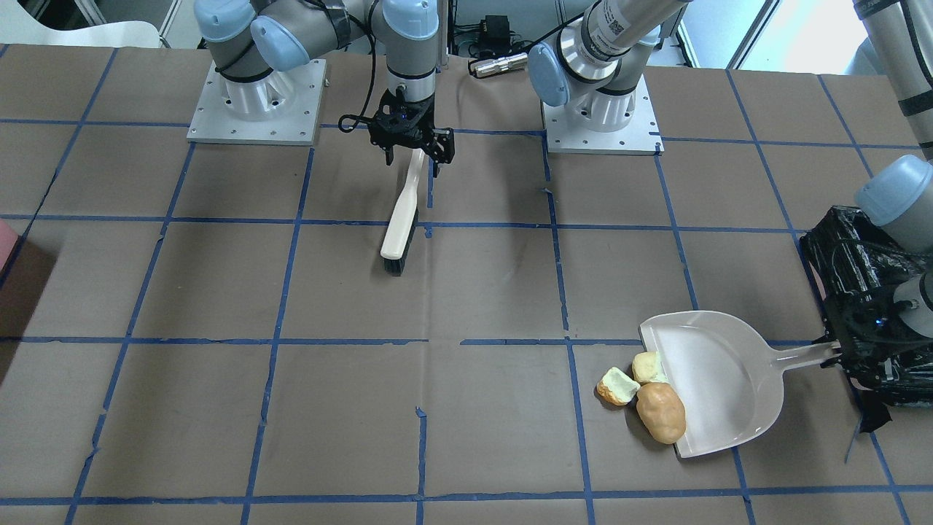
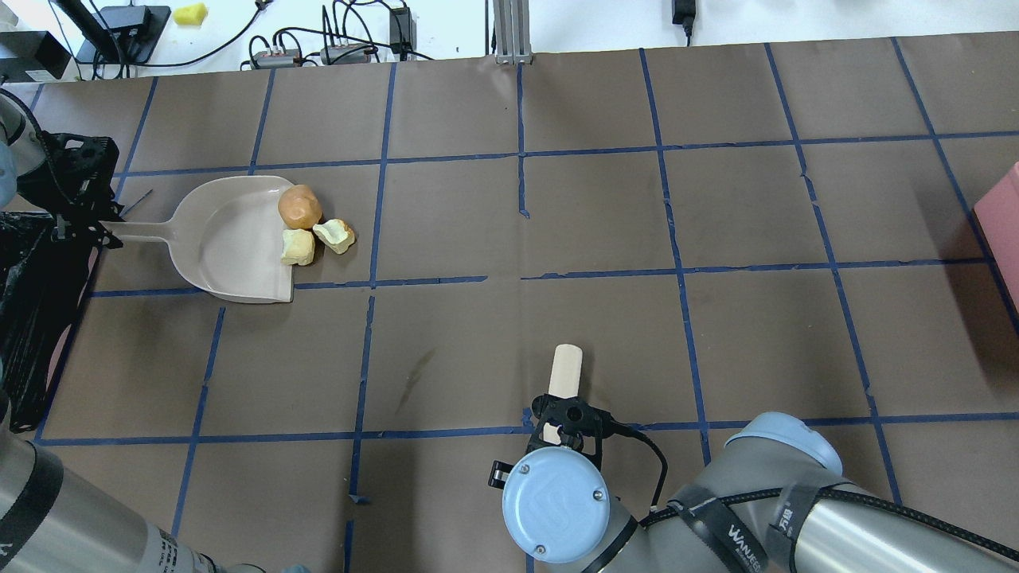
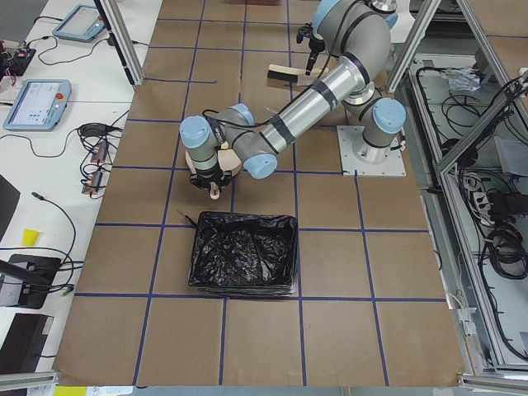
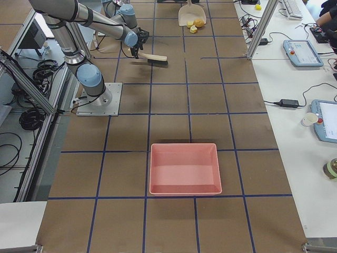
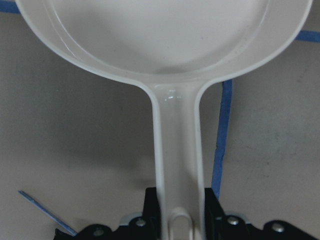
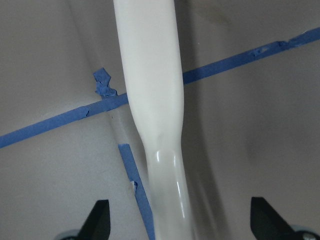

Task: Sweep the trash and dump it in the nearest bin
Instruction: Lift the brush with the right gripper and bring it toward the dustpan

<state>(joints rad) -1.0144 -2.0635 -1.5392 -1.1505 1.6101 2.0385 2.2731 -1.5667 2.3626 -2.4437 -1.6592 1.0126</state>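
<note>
The dustpan's open edge [image 1: 649,340] is flat against the trash. I expect the orange-brown lump [image 1: 661,412] and cream chunks to go over it into the dustpan when I sweep.
The trash lies at the open mouth of the beige dustpan [image 1: 718,379]: an orange-brown potato-shaped lump [image 1: 661,412] on its lip and two cream chunks [image 1: 618,386] [image 1: 649,367] beside it. My left gripper [image 5: 177,210] is shut on the dustpan's handle; the pan rests flat. The bin [image 3: 243,260], lined with black plastic, stands just behind that gripper. My right gripper [image 6: 180,220] is open, its fingers [image 6: 97,220] wide apart on either side of the cream brush's [image 1: 401,222] handle, which lies on the table mid-way along it.
A pink bin [image 4: 184,168] stands far off at the table's right end. Brown paper with a blue tape grid [image 2: 521,278] covers the table. Both arm bases [image 1: 255,102] sit on the robot's side.
</note>
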